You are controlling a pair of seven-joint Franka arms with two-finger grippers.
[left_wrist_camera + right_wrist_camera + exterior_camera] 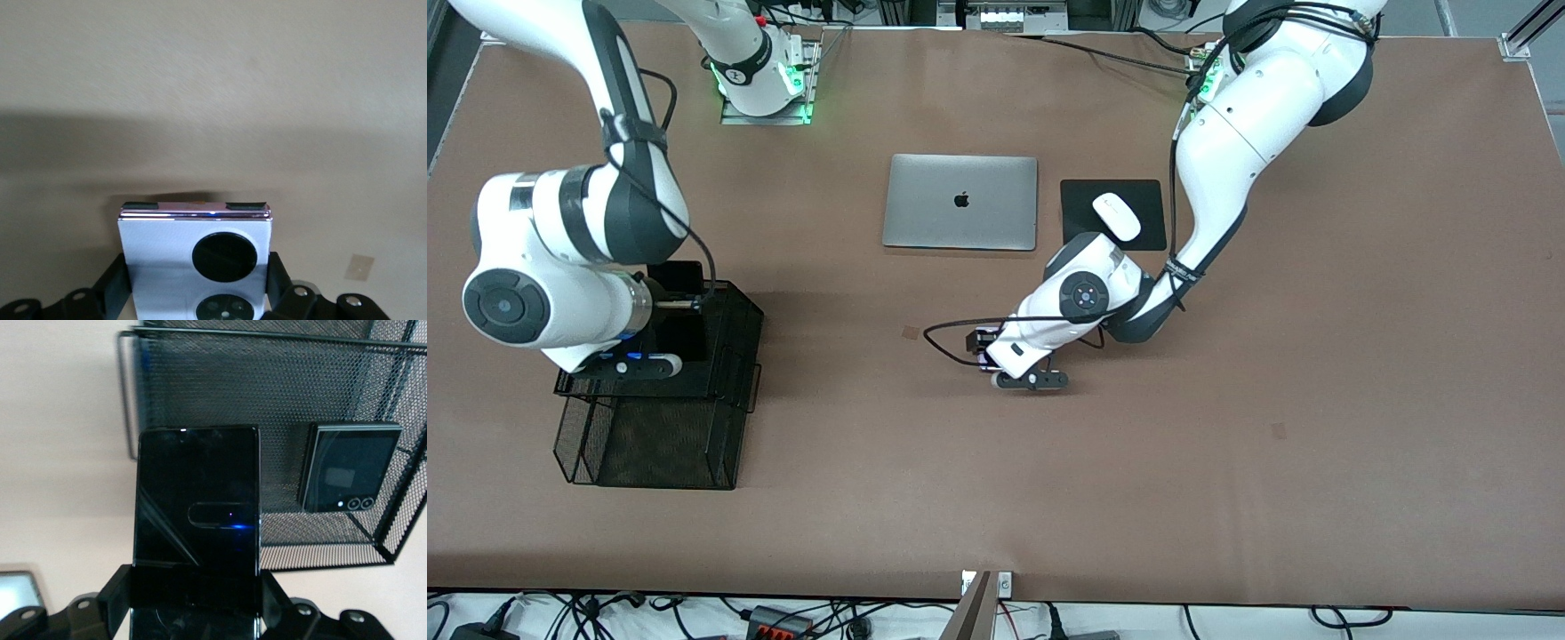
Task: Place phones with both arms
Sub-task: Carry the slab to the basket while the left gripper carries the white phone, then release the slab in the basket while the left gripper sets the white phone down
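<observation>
I should put the lilac flip phone (167, 267) down with my left gripper and move that gripper away for my right gripper, because the black mesh basket (656, 432) is far from my left gripper.
My right gripper (677, 307) is over the black mesh basket (649, 444) at the right arm's end of the table. It is shut on the long slim black slab phone (675, 277). In the right wrist view the slab phone (197, 520) sits between the fingers (117, 593) above the basket (267, 387), where the small black flip phone (350, 468) lies. My left gripper (980, 348) is low over the bare middle of the table. It is shut on the lilac flip phone (163, 250), with a finger (277, 277) against each side.
A closed silver laptop (960, 202) lies toward the robots' bases. Beside it a white mouse (1117, 216) sits on a black mouse pad (1080, 191). The left arm's black cable (938, 342) loops over the table beside its gripper.
</observation>
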